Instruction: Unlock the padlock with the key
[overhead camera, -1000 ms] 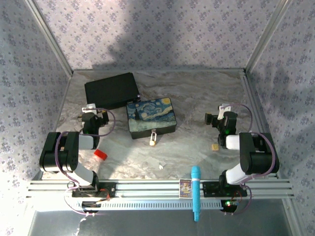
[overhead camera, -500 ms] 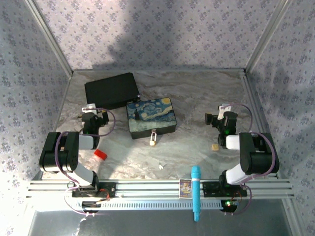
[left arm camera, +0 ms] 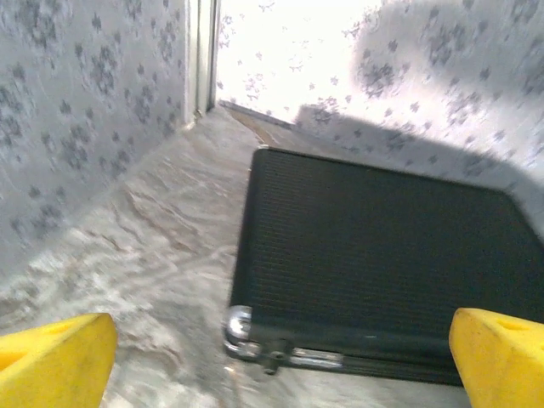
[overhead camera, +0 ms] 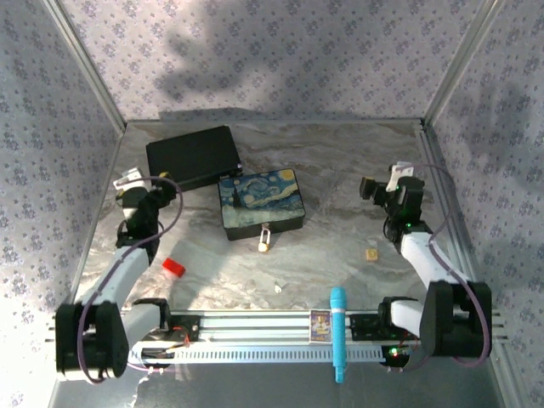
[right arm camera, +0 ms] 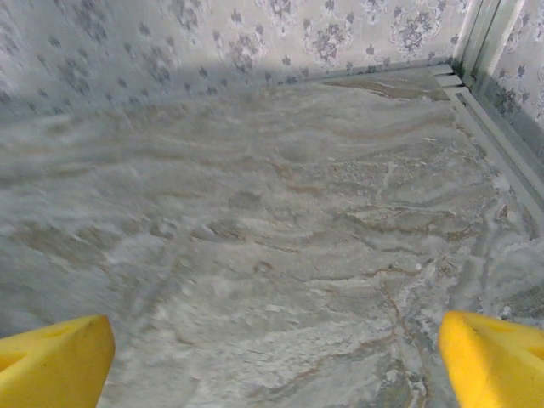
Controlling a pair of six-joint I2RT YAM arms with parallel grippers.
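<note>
My right gripper should keep its fingers open and carry on until they are around the key's head, because the key (overhead camera: 278, 288) lies clear of the padlock.
The padlock (overhead camera: 263, 240), brass with a pale shackle, lies on the marble table at the front edge of the painted starry-night box (overhead camera: 260, 201). The key (overhead camera: 277, 289) is a tiny pale speck on the table, nearer the front rail. My left gripper (overhead camera: 161, 189) hovers at the left by the black case, open; its yellow fingertips (left arm camera: 53, 364) stand wide apart with nothing between them. My right gripper (overhead camera: 372, 189) is at the right, well away from the padlock and open. Bare marble lies between its fingertips (right arm camera: 498, 357).
A black case (overhead camera: 193, 155) lies at the back left, its near metal corner (left arm camera: 242, 327) just ahead of the left fingers. A red cap (overhead camera: 173, 267), a flat gold chip (overhead camera: 371, 254) and a blue marker (overhead camera: 337, 331) on the front rail are nearby.
Both arms have unfolded and stretched out from their tucked poses. The left gripper shifted left and back, the right gripper shifted back and slightly right. Both stayed open; nothing on the table moved.
</note>
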